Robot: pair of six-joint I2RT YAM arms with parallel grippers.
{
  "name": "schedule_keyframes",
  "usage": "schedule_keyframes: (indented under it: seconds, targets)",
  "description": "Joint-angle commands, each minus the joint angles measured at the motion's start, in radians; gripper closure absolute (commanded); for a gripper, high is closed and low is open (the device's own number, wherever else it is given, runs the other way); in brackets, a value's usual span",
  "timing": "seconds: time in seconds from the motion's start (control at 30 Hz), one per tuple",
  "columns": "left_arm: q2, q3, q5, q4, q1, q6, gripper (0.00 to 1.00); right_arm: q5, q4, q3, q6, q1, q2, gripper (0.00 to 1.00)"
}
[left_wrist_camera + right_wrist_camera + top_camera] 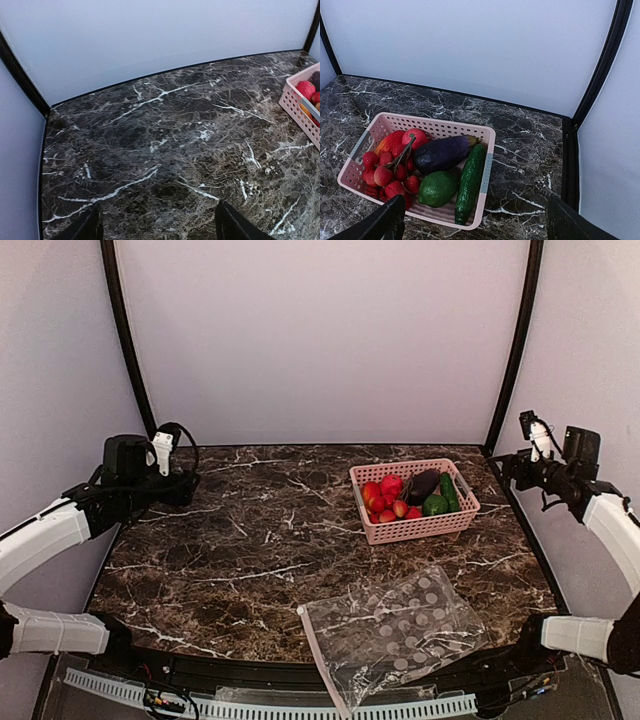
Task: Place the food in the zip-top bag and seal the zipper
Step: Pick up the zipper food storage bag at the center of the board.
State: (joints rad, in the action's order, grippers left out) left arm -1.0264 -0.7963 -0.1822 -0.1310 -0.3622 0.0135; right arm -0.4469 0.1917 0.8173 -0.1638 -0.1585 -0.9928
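My left gripper is heading for the zipper edge's far end and should keep going and close there, because the bag's pale pink zipper edge (310,633) lies free and faces the clear marble.
The food lies in a pink basket (462,518) at the right rear of the table: a purple eggplant (442,153), a green cucumber (470,182), an avocado, red lychees on a stem (382,175) and a red round fruit (415,137). The clear dotted zip-top bag (395,633) lies flat at the front edge, with its pale pink zipper (318,655) along its left side. My left gripper (185,487) hovers open over bare marble at the left, empty (157,215). Raised just right of the basket, my right gripper (508,468) is open and empty (475,210).
Dark marble table (250,540) inside white walls with black corner posts (512,350). The basket's corner (300,107) shows at the right edge of the left wrist view. A white ribbed strip (270,705) runs along the front below the bag.
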Motion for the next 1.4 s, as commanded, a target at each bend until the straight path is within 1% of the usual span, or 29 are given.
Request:
schedule_keyframes:
  seconds: [0.0,0.07,0.13,0.2,0.3,0.4,0.5,0.63,0.77,0.87,0.9,0.93,0.97,1.0,1.03,1.07,1.1,1.13,1.17,1.2,1.23,1.27,1.37]
  targets:
    - [-0.042,0.041,0.196,0.067,-0.027,0.009,0.26,0.015,-0.140,-0.057,-0.021,-0.018,-0.009,0.04]
    - [-0.079,0.049,0.297,0.078,-0.056,0.009,0.27,-0.009,-0.164,-0.085,-0.061,-0.022,-0.006,0.03]
    - [-0.129,0.049,0.379,0.090,-0.098,0.010,0.30,-0.069,-0.170,-0.109,-0.112,-0.027,-0.002,0.02]
    - [-0.190,0.033,0.430,0.063,-0.152,0.020,0.31,-0.130,-0.176,-0.124,-0.138,-0.030,-0.002,0.03]
    - [-0.286,0.001,0.483,-0.001,-0.264,0.044,0.29,-0.229,-0.143,-0.127,-0.187,-0.032,-0.011,0.06]
    - [-0.375,-0.027,0.477,-0.045,-0.376,0.059,0.27,-0.285,-0.131,-0.128,-0.226,-0.035,-0.016,0.08]
    - [-0.432,-0.046,0.460,-0.083,-0.500,0.082,0.27,-0.321,-0.125,-0.127,-0.251,-0.036,-0.019,0.09]
    - [-0.502,-0.081,0.410,-0.117,-0.617,0.088,0.27,-0.378,-0.110,-0.125,-0.281,-0.037,-0.026,0.09]
    - [-0.570,-0.187,0.440,-0.118,-0.664,0.030,0.25,-0.412,-0.088,-0.118,-0.308,-0.038,-0.038,0.10]
    - [-0.597,-0.230,0.463,-0.072,-0.687,-0.021,0.25,-0.416,-0.075,-0.114,-0.322,-0.039,-0.039,0.10]
    - [-0.601,-0.244,0.450,-0.070,-0.710,-0.019,0.25,-0.418,-0.073,-0.115,-0.323,-0.038,-0.036,0.10]
    - [-0.600,-0.251,0.434,-0.083,-0.729,0.026,0.25,-0.420,-0.073,-0.116,-0.324,-0.039,-0.033,0.10]
    - [-0.592,-0.257,0.389,-0.096,-0.779,0.054,0.25,-0.425,-0.072,-0.116,-0.325,-0.039,-0.031,0.10]
    - [-0.586,-0.256,0.357,-0.124,-0.809,0.121,0.25,-0.429,-0.071,-0.116,-0.325,-0.039,-0.029,0.10]
    - [-0.573,-0.250,0.289,-0.141,-0.870,0.154,0.25,-0.432,-0.071,-0.116,-0.324,-0.039,-0.026,0.10]
    - [-0.566,-0.242,0.254,-0.173,-0.930,0.221,0.25,-0.436,-0.071,-0.116,-0.326,-0.039,-0.027,0.10]
    - [-0.552,-0.222,0.179,-0.183,-0.959,0.250,0.27,-0.437,-0.072,-0.115,-0.327,-0.039,-0.027,0.10]
    - [-0.545,-0.209,0.138,-0.198,-1.015,0.303,0.27,-0.437,-0.071,-0.115,-0.328,-0.039,-0.027,0.10]
    - [-0.531,-0.182,0.061,-0.204,-1.040,0.327,0.28,-0.439,-0.071,-0.115,-0.328,-0.039,-0.028,0.10]
    - [-0.524,-0.170,0.026,-0.206,-1.085,0.364,0.29,-0.441,-0.071,-0.114,-0.328,-0.039,-0.029,0.10]
    - [-0.512,-0.147,-0.037,-0.201,-1.101,0.379,0.30,-0.444,-0.070,-0.113,-0.329,-0.039,-0.029,0.10]
    - [-0.506,-0.138,-0.059,-0.198,-1.125,0.400,0.31,-0.448,-0.069,-0.113,-0.328,-0.038,-0.031,0.10]
    - [-0.481,-0.101,-0.102,-0.161,-1.149,0.442,0.36,-0.456,-0.067,-0.112,-0.327,-0.038,-0.034,0.10]
